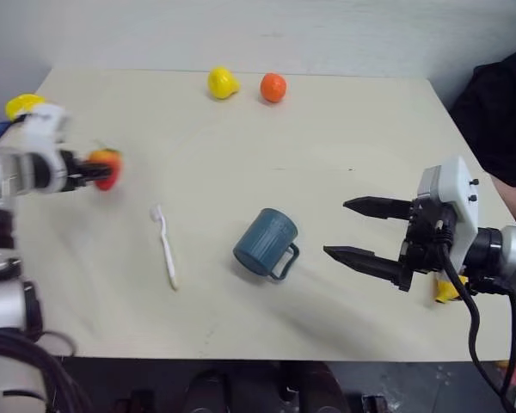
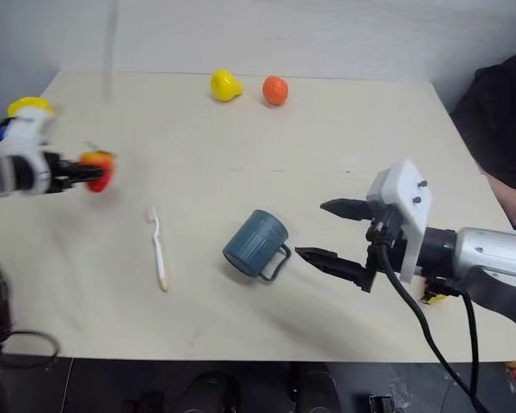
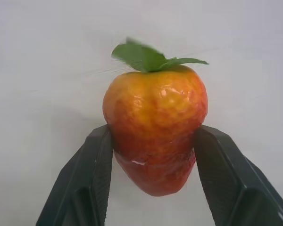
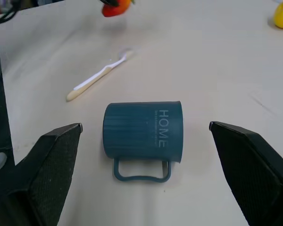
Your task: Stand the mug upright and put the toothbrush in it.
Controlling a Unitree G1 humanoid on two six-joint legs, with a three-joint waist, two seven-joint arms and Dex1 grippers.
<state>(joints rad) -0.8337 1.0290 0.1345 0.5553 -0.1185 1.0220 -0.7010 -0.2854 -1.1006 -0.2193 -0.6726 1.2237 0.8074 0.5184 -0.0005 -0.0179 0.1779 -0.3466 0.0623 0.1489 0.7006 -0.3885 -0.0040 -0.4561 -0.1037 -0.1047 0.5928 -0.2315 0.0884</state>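
Observation:
The tops of the HOME letters point(image 4: 163, 129) point toward the mug's far end, so the mug's hidden opening point(image 4: 180, 132) will swing up from there when I turn the mug's handle.
The slate-blue mug point(image 1: 265, 243) lies on its side in the middle of the table point(image 1: 344, 146), lettering "HOME" on its wall point(image 4: 162, 127), handle toward the front. The white toothbrush point(image 1: 165, 246) lies flat to its left, apart from it. My right gripper point(image 1: 336, 228) hovers just right of the mug, level, its jaws wide open with nothing between them. Far to the left, above the table's left edge, my left gripper point(image 1: 99, 169) is shut on a red-orange toy strawberry point(image 3: 155, 117) with green leaves.
A yellow toy fruit point(image 1: 222, 83) and an orange point(image 1: 273, 87) sit at the table's far edge. Another yellow object point(image 1: 24, 105) lies at the far left, and one more point(image 1: 447, 291) under my right arm. A person's dark sleeve point(image 1: 503, 112) is at the right.

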